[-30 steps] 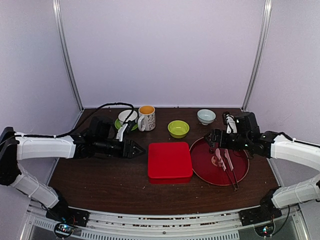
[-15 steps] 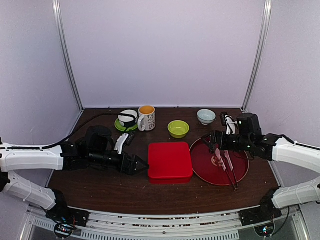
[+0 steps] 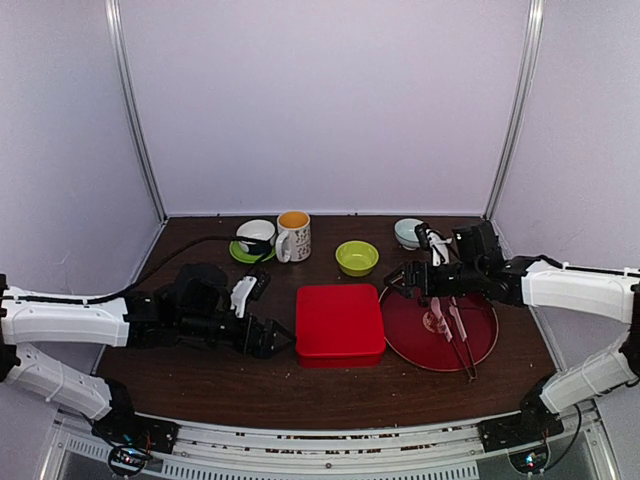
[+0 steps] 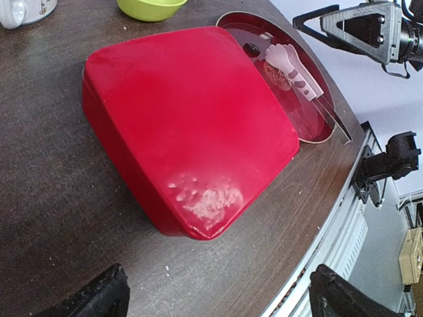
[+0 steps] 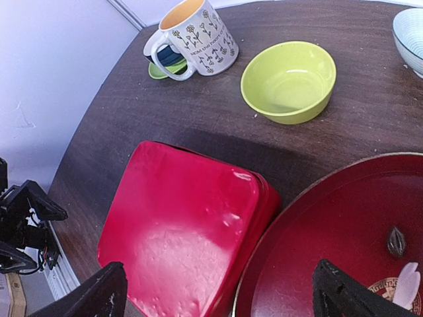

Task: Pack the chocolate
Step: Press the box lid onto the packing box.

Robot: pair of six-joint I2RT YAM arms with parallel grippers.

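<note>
The red box's side (image 3: pixel 382 326) is tight against the tray's rim. My right gripper should first grip the box's far corner (image 3: pixel 373 289) and turn the box's side away from the tray's rim.
A closed red box (image 3: pixel 340 320) lies in the middle of the table, its lid (image 4: pixel 192 125) shut, so nothing inside shows. One small dark oval chocolate (image 5: pixel 396 242) sits on the round red tray (image 3: pixel 415 340), and the same chocolate (image 4: pixel 251 48) shows in the left wrist view. My left gripper (image 3: pixel 278 338) is open and empty, low over the table by the box's near left corner (image 4: pixel 221 300). My right gripper (image 3: pixel 398 279) hovers open and empty above the gap between box and tray (image 5: pixel 218 294).
Pink-handled tongs (image 3: pixel 441 322) lie on the tray. Along the back stand a white cup (image 3: pixel 256 236) on a green saucer, a flowered mug (image 3: pixel 293 236), a lime bowl (image 3: pixel 357 257) and a pale bowl (image 3: pixel 410 232).
My left gripper has opened wide and moved toward the near side, staying close by the box's left edge. My right gripper has moved left from over the tray toward the box.
</note>
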